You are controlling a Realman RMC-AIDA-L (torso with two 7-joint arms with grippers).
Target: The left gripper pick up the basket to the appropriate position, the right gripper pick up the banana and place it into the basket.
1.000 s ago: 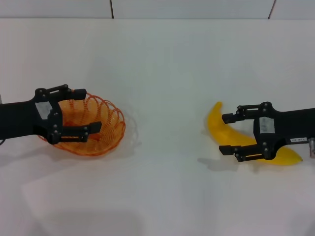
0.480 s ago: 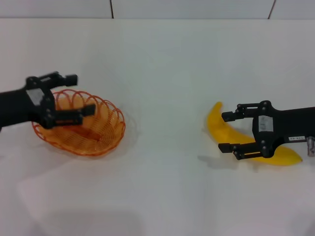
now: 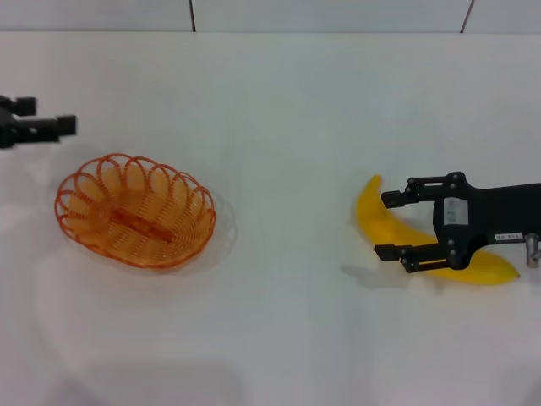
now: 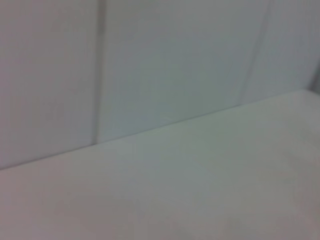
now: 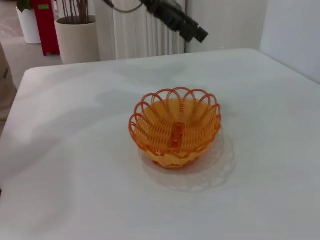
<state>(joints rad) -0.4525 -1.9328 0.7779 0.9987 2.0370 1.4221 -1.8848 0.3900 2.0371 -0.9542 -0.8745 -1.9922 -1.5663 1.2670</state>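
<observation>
The robot's left gripper is behind the basket (image 3: 137, 213) and free of it, so it needs to come down again onto the basket's end rim (image 3: 69, 185), grip the rim and move the basket toward the banana.
The orange wire basket (image 3: 135, 210) sits flat on the white table at the left, empty; it also shows in the right wrist view (image 5: 175, 127). My left gripper (image 3: 52, 114) is open and empty at the far left edge, behind the basket and clear of it; it also shows in the right wrist view (image 5: 176, 21). The yellow banana (image 3: 378, 216) lies on the table at the right. My right gripper (image 3: 390, 226) is open, low over the banana's middle, with one finger on each side of it. The left wrist view shows only table and wall.
The white table (image 3: 279, 127) runs back to a tiled wall (image 3: 330, 13). In the right wrist view, a white radiator (image 5: 140, 30), a plant pot (image 5: 77, 40) and a red object (image 5: 45, 22) stand beyond the table's far edge.
My left gripper has moved away from above the basket and pulled back to the far left edge. The basket has stayed flat on the table. The right gripper has stayed over the banana.
</observation>
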